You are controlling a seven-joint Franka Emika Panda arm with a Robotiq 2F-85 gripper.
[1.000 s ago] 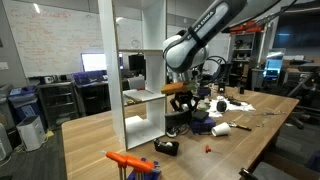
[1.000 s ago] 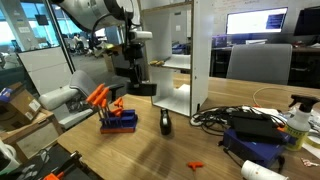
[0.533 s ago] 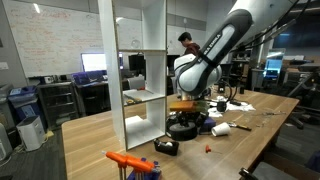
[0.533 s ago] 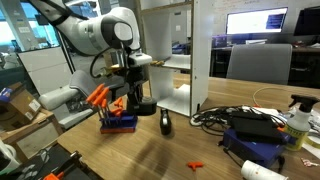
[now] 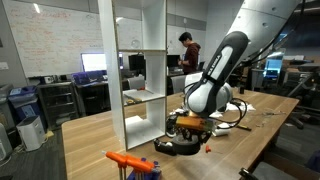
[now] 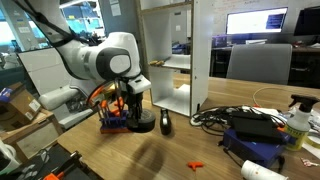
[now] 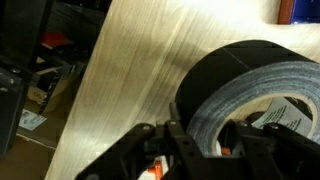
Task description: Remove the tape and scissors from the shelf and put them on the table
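Observation:
My gripper should keep lowering the tape [image 6: 142, 123] until it rests flat and then let go, because the tape hangs low over open wood [image 6: 156, 155], clear of the black boxy item.
The tape [image 7: 250, 85], a thick black roll, is held in my gripper [image 7: 215, 148]. One finger [image 7: 183, 140] is outside the roll's wall and the other is in its centre hole. In both exterior views the gripper [image 5: 188, 126] [image 6: 139, 112] holds the tape [image 5: 184, 143] [image 6: 143, 124] low above the light wood table [image 5: 95, 135] [image 6: 150, 155], in front of the tall white shelf [image 5: 140, 60] [image 6: 195, 55]. I cannot make out the scissors in any view.
A small black boxy item [image 5: 166, 146] [image 6: 166, 123] lies near the shelf's foot. An orange-handled tool [image 5: 130, 159] [image 6: 100, 96] stands on a blue block [image 6: 118, 122]. Cables and a blue box [image 6: 255, 145] lie further along the table. A person [image 5: 187, 50] stands behind.
The arm has come down and away from the shelf's middle level towards the tabletop, with the tape held in the gripper the whole time.

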